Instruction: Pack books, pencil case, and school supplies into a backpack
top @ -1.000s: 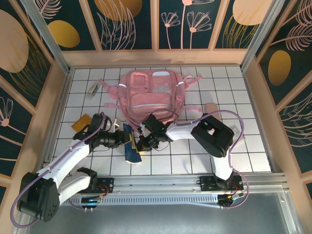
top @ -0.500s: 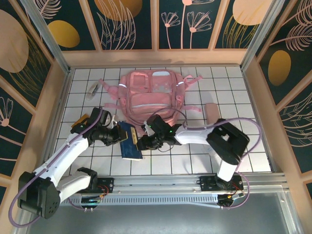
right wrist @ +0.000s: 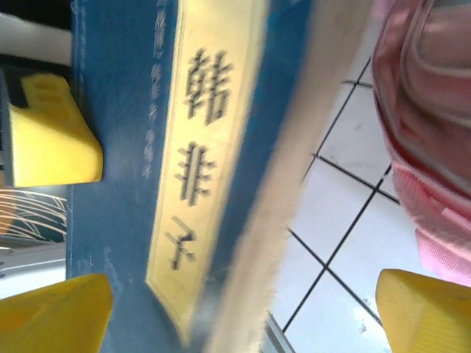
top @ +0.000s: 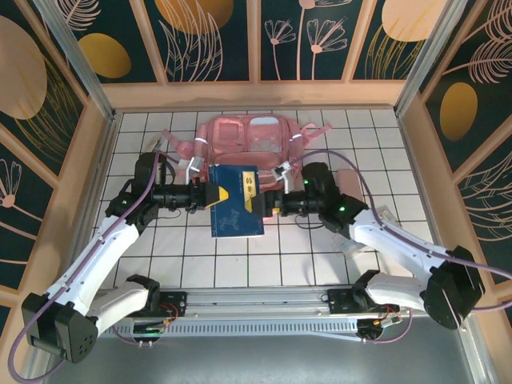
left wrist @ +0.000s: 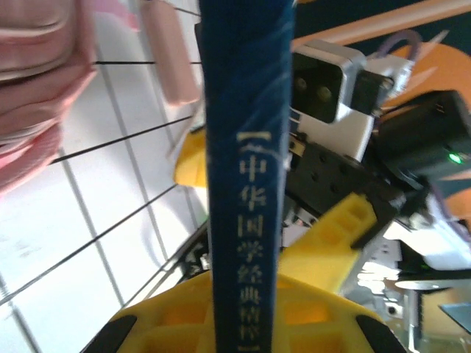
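My left gripper keeps the dark blue book shut and flat while I hold it by the book's spine, because the book sticks straight out from the gripper.
The dark blue book hangs above the table, cover up, its yellow patch toward the backpack. My left gripper is shut on the book's left edge; in the left wrist view the spine rises straight out between the yellow fingers. My right gripper is at the book's right edge, with its yellow fingertips spread wide and the book's page edge between them. The pink backpack lies just behind, its front part hidden by the book. The orange pad and the grey-white piece are hidden.
A pink oblong case lies right of the backpack, partly under the right arm, and shows as the case in the left wrist view. Backpack straps spread onto the tiles. Wooden walls close in the table on three sides.
The book rose from the tiles near the front and moved back toward the backpack, turning cover-up. The left gripper went with it. The right arm swung out to the book's right edge.
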